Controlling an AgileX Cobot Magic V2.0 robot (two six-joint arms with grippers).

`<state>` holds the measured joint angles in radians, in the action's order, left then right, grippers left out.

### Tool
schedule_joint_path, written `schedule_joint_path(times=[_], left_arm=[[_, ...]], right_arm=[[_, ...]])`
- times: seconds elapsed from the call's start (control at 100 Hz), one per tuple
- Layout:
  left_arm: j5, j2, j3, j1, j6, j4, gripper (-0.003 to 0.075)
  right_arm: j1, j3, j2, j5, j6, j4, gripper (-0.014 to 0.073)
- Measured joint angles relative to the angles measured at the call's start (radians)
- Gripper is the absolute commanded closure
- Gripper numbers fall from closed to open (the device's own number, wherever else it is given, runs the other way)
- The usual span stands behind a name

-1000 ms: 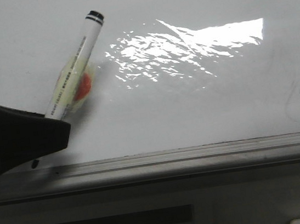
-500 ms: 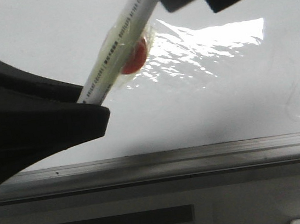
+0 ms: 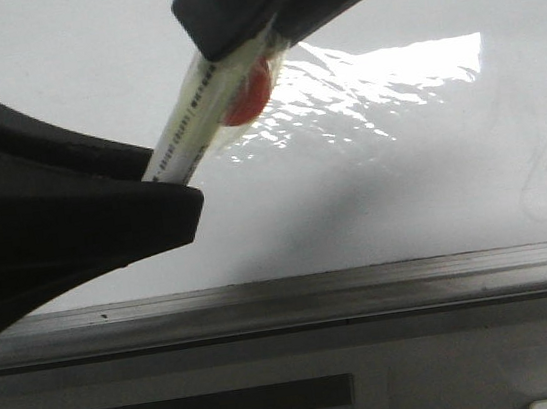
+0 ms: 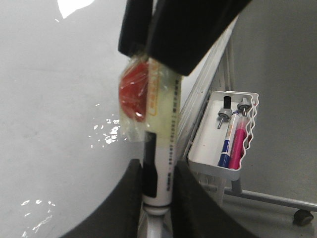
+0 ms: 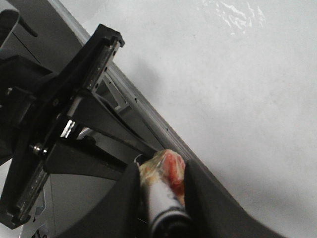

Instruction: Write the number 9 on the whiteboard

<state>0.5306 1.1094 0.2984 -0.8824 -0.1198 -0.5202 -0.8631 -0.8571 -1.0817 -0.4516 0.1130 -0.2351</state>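
Observation:
My left gripper encloses the marker's lower end (image 3: 169, 164), where the marker's tip (image 4: 155, 214) is already uncapped, so next my left gripper should let go of the marker before my right gripper writes the 9.
The whiteboard (image 3: 402, 187) fills the front view, with a grey metal rail (image 3: 365, 283) along its lower edge. No number 9 shows on it, only a faint grey curved smudge (image 3: 538, 185) at the right. A white marker (image 3: 192, 124), with clear tape and a red piece stuck on its side, is held in front of the board. My left gripper (image 3: 165, 183) is shut on its lower end, as the left wrist view (image 4: 157, 183) shows. My right gripper (image 3: 234, 53) comes from above and is shut on the marker's upper end (image 5: 163, 198), hiding the cap.
A bright glare patch (image 3: 387, 73) lies on the upper right of the board. In the left wrist view a white tray (image 4: 225, 166) hangs at the board's edge, holding a blue marker (image 4: 225, 148) and a pink marker (image 4: 239, 144).
My left gripper has lifted the marker up and to the right. My right gripper has come in from above and has closed over the marker's upper end.

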Motion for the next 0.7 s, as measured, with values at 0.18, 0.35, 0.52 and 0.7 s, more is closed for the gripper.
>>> schedule_joint_path(times=[0.18, 0.35, 0.52, 0.7], left_arm=[[-0.011, 0.0, 0.0, 0.0, 0.0, -0.004, 0.0709], [-0.033, 0.0, 0.0, 0.0, 0.0, -0.004, 0.0469], [-0.066, -0.011, -0.002, -0.002, -0.017, 0.02, 0.0331], [-0.174, -0.165, -0.002, -0.006, -0.084, 0.035, 0.0331]], right_arm=[[-0.002, 0.0, 0.0, 0.0, 0.0, -0.006, 0.0662], [-0.002, 0.0, -0.001, 0.0, 0.0, -0.008, 0.0662], [-0.002, 0.0, -0.001, 0.0, 0.0, -0.006, 0.0662], [0.003, 0.0, -0.001, 0.0, 0.0, -0.002, 0.0662]])
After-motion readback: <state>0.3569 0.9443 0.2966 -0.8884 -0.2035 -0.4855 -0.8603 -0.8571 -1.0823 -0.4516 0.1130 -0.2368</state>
